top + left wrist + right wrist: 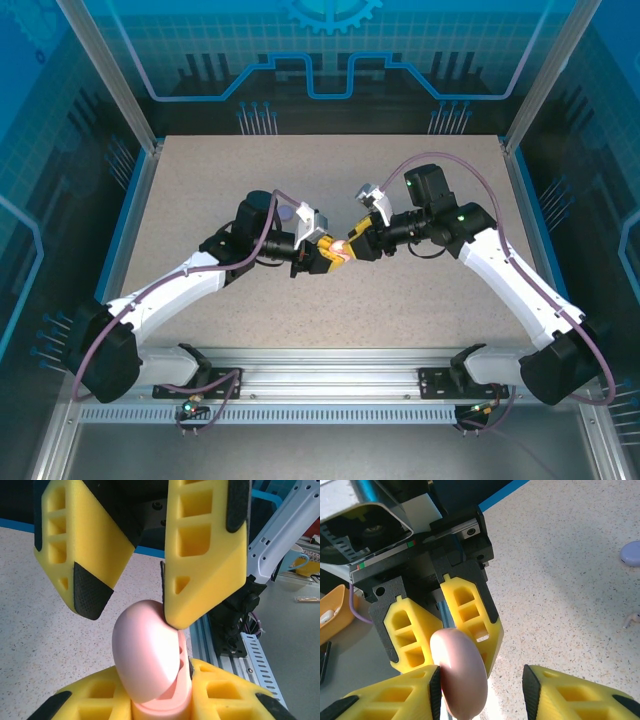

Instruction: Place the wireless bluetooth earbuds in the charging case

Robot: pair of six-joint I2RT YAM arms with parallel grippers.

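The case's partly raised lid [145,652] is off-centre between my right gripper's open fingers, so I should line my right gripper up with the lid and grip its sides [461,672] with both fingers.
The pale pink charging case [145,655] is held above the table where the two arms meet [341,250]. My left gripper [160,702] is shut on its base, and its lid stands partly raised. My right gripper [482,690] comes from the other side, open. One of its fingers [200,570] presses the lid's edge, and the other hangs free to the side. In the right wrist view the case lid [462,675] rests against my left-hand pad, with a wide gap to the other pad. One small pale earbud [632,620] lies on the table at the view's right edge.
A round lavender case [632,554] lies on the speckled table [420,300], beside the left arm's wrist [287,213]. Past the table's near edge run the aluminium rail [250,655] and an orange tray [332,610].
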